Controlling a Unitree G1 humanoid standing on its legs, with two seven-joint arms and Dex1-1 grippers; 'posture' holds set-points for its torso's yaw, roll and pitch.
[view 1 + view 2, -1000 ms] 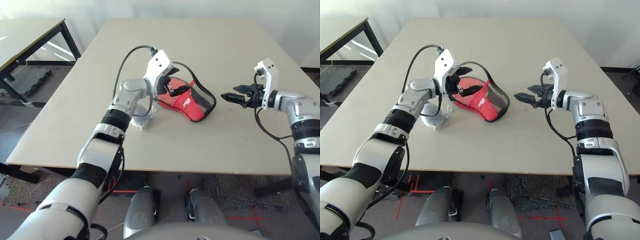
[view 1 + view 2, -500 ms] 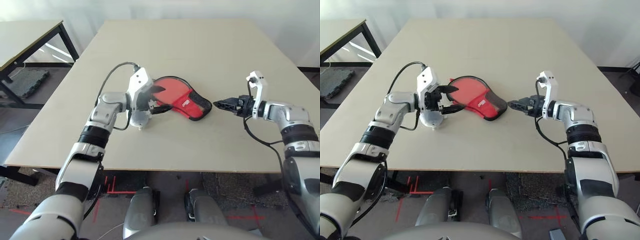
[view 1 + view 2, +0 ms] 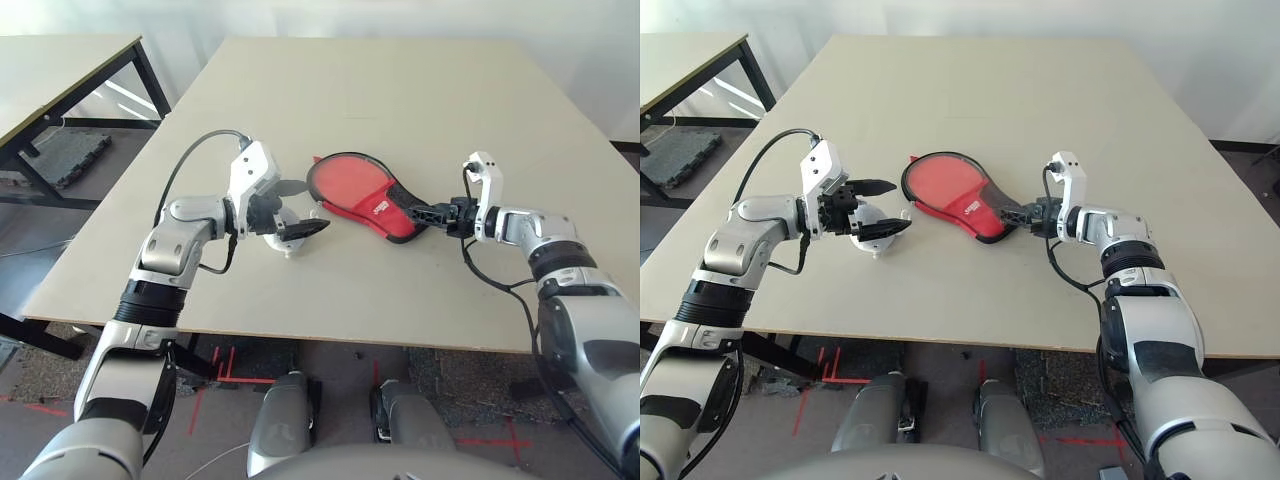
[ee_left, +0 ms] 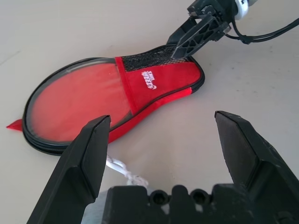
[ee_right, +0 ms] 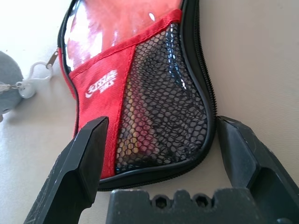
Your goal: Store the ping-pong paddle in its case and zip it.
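Observation:
I expect the zipper pull (image 5: 53, 58) to slide along the case's rim when I pull the plush toy, because the white clip (image 5: 40, 72) hooks the toy to that pull.
The case (image 3: 362, 196) lies flat on the table (image 3: 420, 90), red side up, with its mesh pocket (image 5: 161, 107) and white logo (image 4: 148, 79) showing. The black zipper rim runs around it. Red shows under its glossy round part (image 4: 74, 107): the face of the ping-pong paddle inside. My left gripper (image 3: 315, 207) is open and empty, a short way off the case's round end (image 4: 161, 119). My right gripper (image 3: 420, 213) is open at the narrow end, a finger on each side of the mesh tip (image 5: 161, 123).
A small grey plush toy (image 3: 872, 240) with a white clip (image 5: 28, 88) lies under my left gripper, beside the case's round end. A black-framed side table (image 3: 60, 60) stands off to the left. The table's front edge (image 3: 300, 330) is near.
My left gripper has drawn back to the left, and the case's raised side has dropped flat. My right gripper has moved in to the case's narrow end.

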